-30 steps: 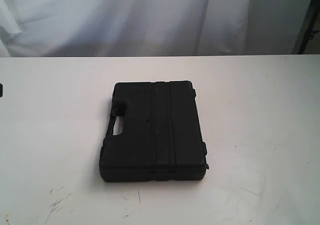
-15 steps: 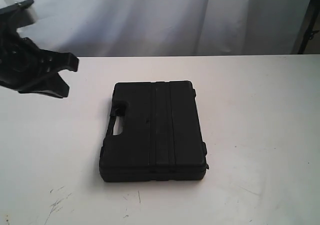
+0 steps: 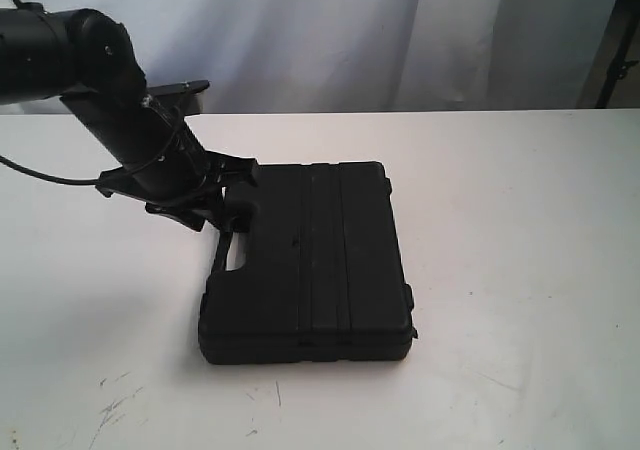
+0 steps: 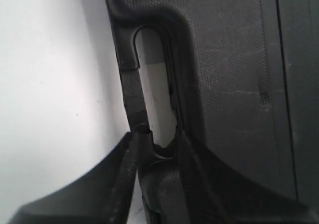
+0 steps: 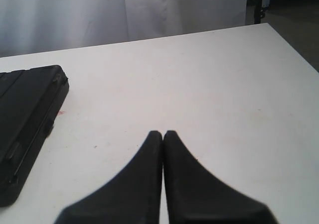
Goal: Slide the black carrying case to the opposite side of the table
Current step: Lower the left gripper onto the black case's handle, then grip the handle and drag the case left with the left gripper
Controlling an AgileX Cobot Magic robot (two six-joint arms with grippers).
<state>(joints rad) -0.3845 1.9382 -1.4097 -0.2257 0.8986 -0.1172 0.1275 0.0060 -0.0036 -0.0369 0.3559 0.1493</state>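
The robot's left gripper has its open fingers across the case handle's narrow bar [image 4: 134, 98] and the handle's slot is clear, so the gripper goes on lowering one finger into the slot [image 4: 161, 100] and then closes on the bar.
The black carrying case [image 3: 320, 260] lies flat in the middle of the white table [image 3: 520, 220], its handle on the left side. My left gripper [image 3: 232, 202] is still above that handle, open, coming down to it. In the left wrist view the handle slot [image 4: 152, 99] and the textured case lid [image 4: 234, 74] fill the frame, and the left gripper [image 4: 157, 137] is still above the handle end. My right gripper [image 5: 163, 133] is shut and empty, high over bare table, to the right of the case [image 5: 25, 114]. It is out of the exterior view.
A white curtain [image 3: 330, 40] hangs behind the table's far edge. Dark scratches [image 3: 115, 400] mark the table near the front left. A small pink spot [image 5: 61, 113] lies beside the case's corner. The table's right end [image 5: 294, 45] drops off to a dark floor.
The left arm came in from the far left, swung right and down, and now has its open fingers above the case's handle. The case has not moved.
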